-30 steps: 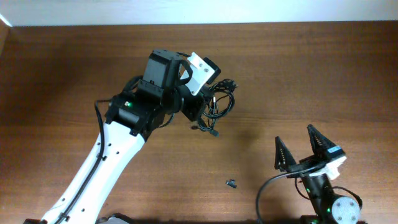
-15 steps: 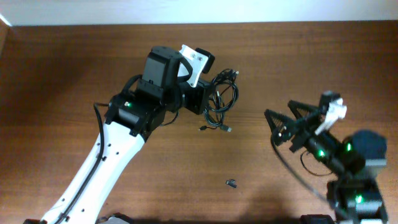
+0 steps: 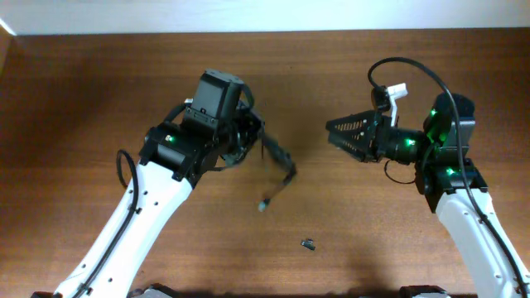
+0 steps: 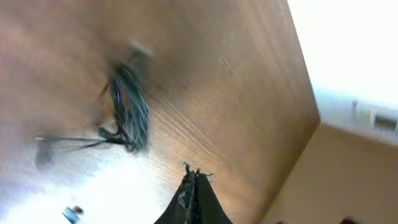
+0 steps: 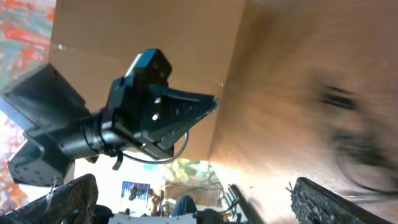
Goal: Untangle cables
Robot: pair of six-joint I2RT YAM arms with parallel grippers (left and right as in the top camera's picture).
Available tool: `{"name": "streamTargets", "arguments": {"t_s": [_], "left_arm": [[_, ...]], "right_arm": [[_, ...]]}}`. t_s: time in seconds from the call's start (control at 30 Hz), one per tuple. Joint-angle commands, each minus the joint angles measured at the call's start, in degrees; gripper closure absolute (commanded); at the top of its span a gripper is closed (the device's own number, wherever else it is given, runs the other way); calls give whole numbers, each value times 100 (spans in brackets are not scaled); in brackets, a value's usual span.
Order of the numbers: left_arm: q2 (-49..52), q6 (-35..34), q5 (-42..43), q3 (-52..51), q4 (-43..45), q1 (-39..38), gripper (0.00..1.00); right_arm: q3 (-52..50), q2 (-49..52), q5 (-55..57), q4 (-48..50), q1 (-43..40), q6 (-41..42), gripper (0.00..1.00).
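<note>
The black cables (image 3: 282, 157) are next to the robot's left gripper and away from the open fingers of its right gripper, so next the left gripper takes hold of the bundle (image 4: 130, 109) and brings it across.
The black cables (image 3: 281, 157) stretch from beside my left gripper (image 3: 258, 136) down and right, then back to a light plug (image 3: 263, 204) on the table. In the left wrist view they are a blurred coil (image 4: 129, 115) with a thin strand trailing left, apart from my left gripper's fingertips (image 4: 189, 177), which are shut with nothing visible between them. My right gripper (image 3: 331, 132) is open and empty, pointing left at the cables from a short way off. In the right wrist view its fingers (image 5: 194, 182) are spread wide, and the cables (image 5: 348, 130) are a dark blur.
A tiny dark stubby piece (image 3: 307, 243) lies on the wooden table (image 3: 99, 83) below the cables; it also shows in the left wrist view (image 4: 73, 213). The left arm (image 5: 143, 106) fills the right wrist view's upper left. The table's far edge meets a pale wall.
The cable bundle that my left gripper held up has dropped and stretched into a long strand. The left wrist has turned. My right arm has swung up and left towards the cables.
</note>
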Motion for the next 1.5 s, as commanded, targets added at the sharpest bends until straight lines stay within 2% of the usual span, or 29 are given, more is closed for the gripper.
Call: {"name": "streamTargets", "arguments": {"t_s": [0.0,0.1,0.17,0.2,0.23,0.3,0.33,0.37,0.4,0.43,0.5,0.6,0.73,0.8,0.9,1.03,1.27,1.4,1.47], "left_arm": [[-68,-1486,-457,105,-236,9,100],[-68,-1482,-612,105,-289,11,100],[-68,-1482,-1231,105,-551,9,100],[-68,-1482,-1539,105,-721,9,89],[-68,-1480,-1801,105,-892,9,72],[-68,-1447,-1989,105,-1126,11,49],[-68,-1436,-1993,105,-1270,11,27],[-66,-1259,-2100,103,-1364,9,13],[-44,-807,-2337,103,-1311,9,4],[-11,-605,-2468,103,-1292,9,1],[164,-160,-2804,103,-1211,9,0],[546,-85,-2787,103,-1049,9,1],[1436,-85,-2203,103,-560,9,0],[1882,-83,-2020,103,-363,2,6],[2420,-81,-1912,103,-284,-2,6],[3032,76,-1259,103,199,-31,5],[3477,107,-1143,103,881,-485,7],[3545,107,-1521,103,693,-516,15],[3545,107,-1547,103,634,-498,16]], "right_arm": [[98,-17,-72,219,468,-887,1],[98,-17,341,210,719,-1523,3],[96,-13,339,116,723,-2070,3],[96,-11,385,-33,723,-2328,3],[96,-11,564,-225,723,-2507,3],[96,-11,1060,-651,723,-2815,3],[96,-11,1368,-942,723,-3018,3],[96,-11,1801,-1305,723,-3202,2],[96,-11,2092,-1519,723,-3320,2],[96,-11,2297,-1659,723,-3423,1],[96,-11,2636,-1775,723,-3434,1],[96,0,2743,-1775,723,-3432,1],[96,0,2846,-1794,721,-3429,1],[96,0,2874,-1797,721,-3427,1],[96,0,2979,-1797,721,-3410,1],[96,0,2999,-1797,721,-3412,1],[96,0,3062,-1816,721,-3412,1],[96,0,3062,-1840,721,-3412,1],[96,0,3062,-1853,721,-3412,1]]}}
